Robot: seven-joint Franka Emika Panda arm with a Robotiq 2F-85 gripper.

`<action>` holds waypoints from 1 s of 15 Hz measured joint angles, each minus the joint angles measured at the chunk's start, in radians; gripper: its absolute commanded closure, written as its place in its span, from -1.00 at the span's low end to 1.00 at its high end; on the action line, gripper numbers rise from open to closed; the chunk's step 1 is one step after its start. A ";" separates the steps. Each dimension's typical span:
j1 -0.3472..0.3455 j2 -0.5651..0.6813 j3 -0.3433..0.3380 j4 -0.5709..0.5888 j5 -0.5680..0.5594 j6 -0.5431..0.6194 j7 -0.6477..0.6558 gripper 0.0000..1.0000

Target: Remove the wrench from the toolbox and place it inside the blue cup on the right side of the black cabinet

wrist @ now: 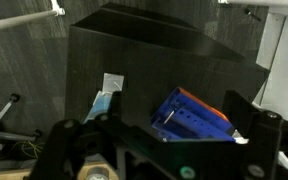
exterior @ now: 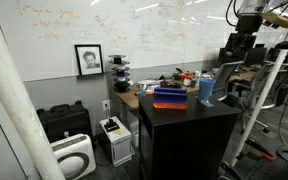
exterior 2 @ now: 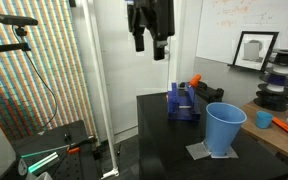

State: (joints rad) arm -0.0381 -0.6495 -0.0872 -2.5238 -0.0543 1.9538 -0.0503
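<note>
My gripper continues to go toward the red handle until my open fingers are around it, because it stands up above the blue toolbox and is clear for them.
The toolbox, low, blue, with an orange-red band, sits on top of the black cabinet. The tall light-blue cup stands beside it on a grey patch of tape. Both also show in an exterior view: toolbox, cup, cabinet top. My gripper hangs open and empty well above the toolbox. In the wrist view the toolbox lies between my fingers, far below. A thin silvery piece, probably the wrench, shows inside it. The cup is partly hidden.
A cluttered desk stands behind the cabinet, with spools and a framed portrait. A small black case with handles and white appliances sit on the floor. A white pole stands beside the cabinet.
</note>
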 measured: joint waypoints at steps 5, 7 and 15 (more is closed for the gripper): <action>0.000 0.264 0.017 0.142 -0.004 0.147 0.000 -1.00; 0.000 0.367 0.017 0.211 -0.004 0.178 0.000 -1.00; 0.013 0.694 0.051 0.471 0.029 0.200 -0.003 -1.00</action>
State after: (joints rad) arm -0.0248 0.0442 -0.0366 -2.0527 -0.0257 2.1536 -0.0534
